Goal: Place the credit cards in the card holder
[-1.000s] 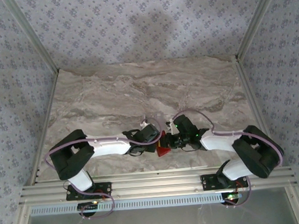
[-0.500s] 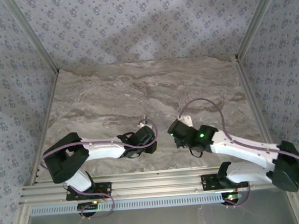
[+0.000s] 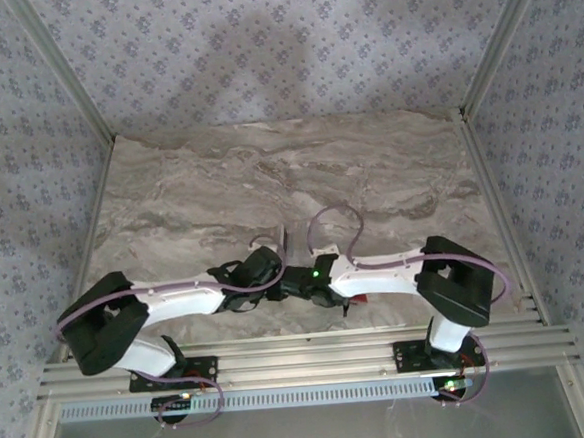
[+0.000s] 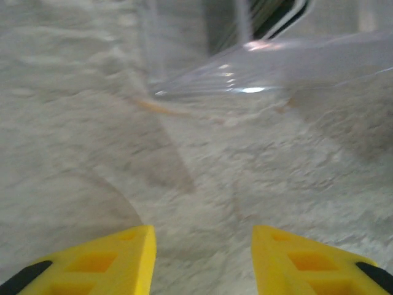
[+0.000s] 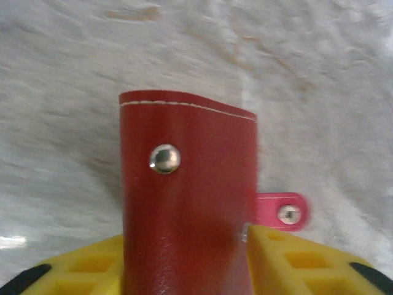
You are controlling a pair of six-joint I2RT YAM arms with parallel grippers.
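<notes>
My right gripper clamps the folded card holder (image 5: 184, 203) across its tab edge (image 5: 255, 208), and my left gripper is open and empty, so opening my right gripper now would leave the card holder held by neither.
The card holder (image 5: 184, 184), a red wallet with a silver stud and a pink snap tab (image 5: 282, 212) sticking out to the right, stands between the yellow fingers of my right gripper (image 5: 187, 233). Both fingers press on its side edges, and it fills the gap. My left gripper (image 4: 202, 228) is open over bare marble with nothing between its fingers. In the top view the left gripper (image 3: 274, 280) and the right gripper (image 3: 302, 282) meet near the table's front middle, and the right arm covers most of the card holder. The credit cards are in a clear plastic box.
A clear plastic box (image 4: 264, 61) lies just ahead of the left gripper. The marble table (image 3: 289, 179) stretches away behind the arms. An aluminium rail (image 3: 302, 359) runs along the near edge, and patterned walls close the other three sides.
The right arm has folded in toward the centre until its gripper meets the left one. The red wallet seen between the grippers a second ago is now mostly hidden from above, with a red bit showing by the right arm. Left jaws stand wider.
</notes>
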